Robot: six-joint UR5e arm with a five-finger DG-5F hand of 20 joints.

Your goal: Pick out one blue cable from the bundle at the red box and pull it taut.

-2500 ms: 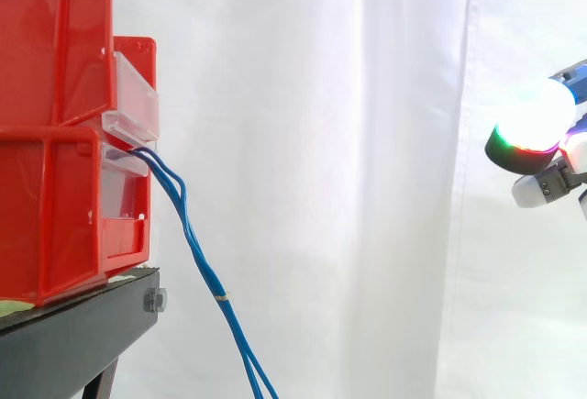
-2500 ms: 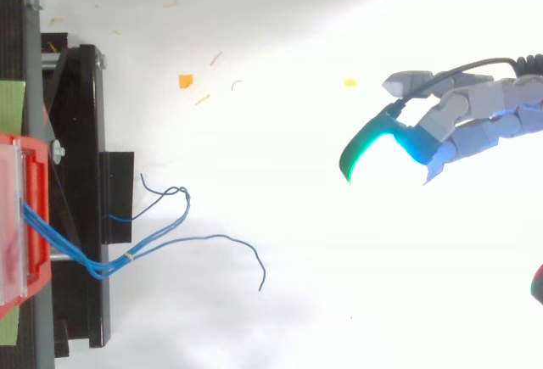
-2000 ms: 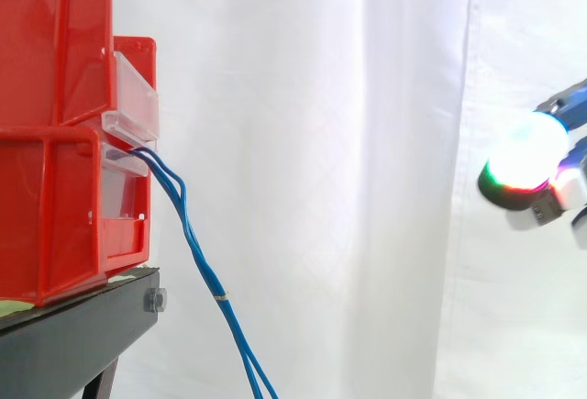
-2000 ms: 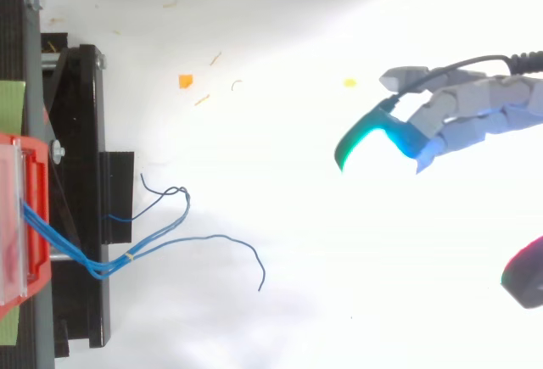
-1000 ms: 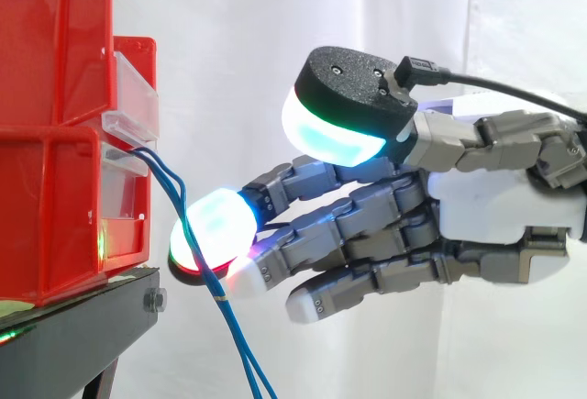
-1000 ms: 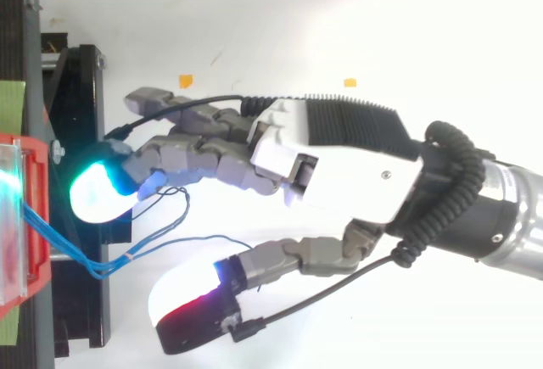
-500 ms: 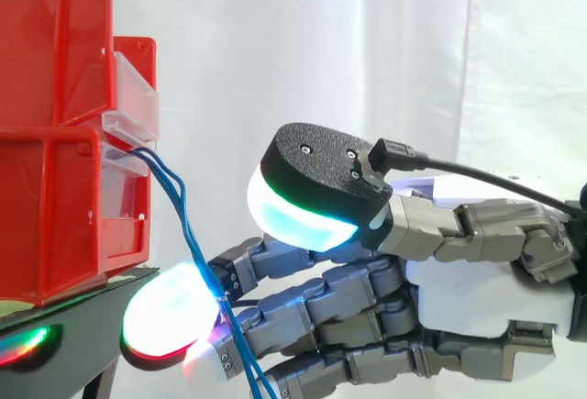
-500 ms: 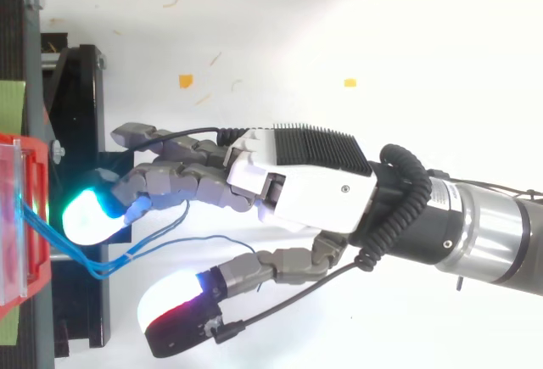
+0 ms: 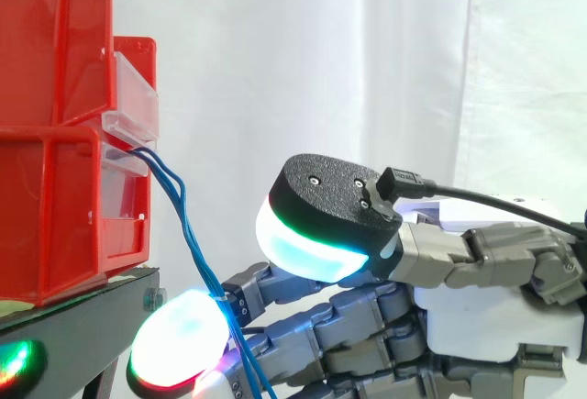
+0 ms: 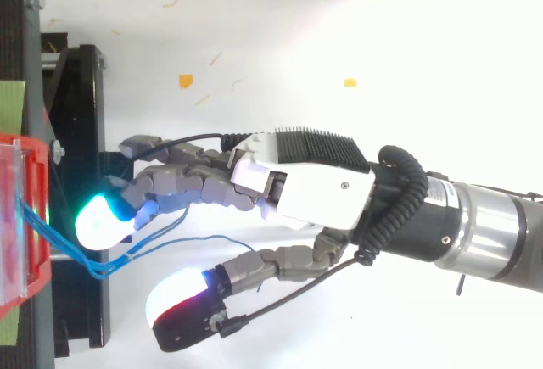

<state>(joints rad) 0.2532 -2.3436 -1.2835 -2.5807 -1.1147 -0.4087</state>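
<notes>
Several cables will come along at first when the robot pulls, because the blue cables (image 9: pixel 186 220) hang close together (image 9: pixel 216 290) beside the glowing fingertip.
Several thin blue cables (image 9: pixel 198 245) leave the front of the lower red bin (image 9: pixel 55 206) and hang down past the edge of the black stand (image 9: pixel 73 339). From above, the bundle (image 10: pixel 129 256) is tied near the stand, and its loose ends trail right across the floor. My hand (image 10: pixel 314 187) reaches in from the right, open, with fingers stretched toward the bins and thumb spread wide. A glowing fingertip (image 9: pixel 179 339) sits right behind the hanging cables, close to the stand. One loose cable end runs between the fingers and thumb. Nothing is pinched.
Two red bins are stacked on the stand, with clear flaps (image 9: pixel 138 96) on their fronts. A white curtain hangs behind them. Small orange (image 10: pixel 185 81) and yellow (image 10: pixel 349 83) scraps lie on the white floor, far from the hand.
The hand swept in from the right edge to the cables and sank lower. Over the last half second it dropped a little more and edged slightly right. The cables hang as before.
</notes>
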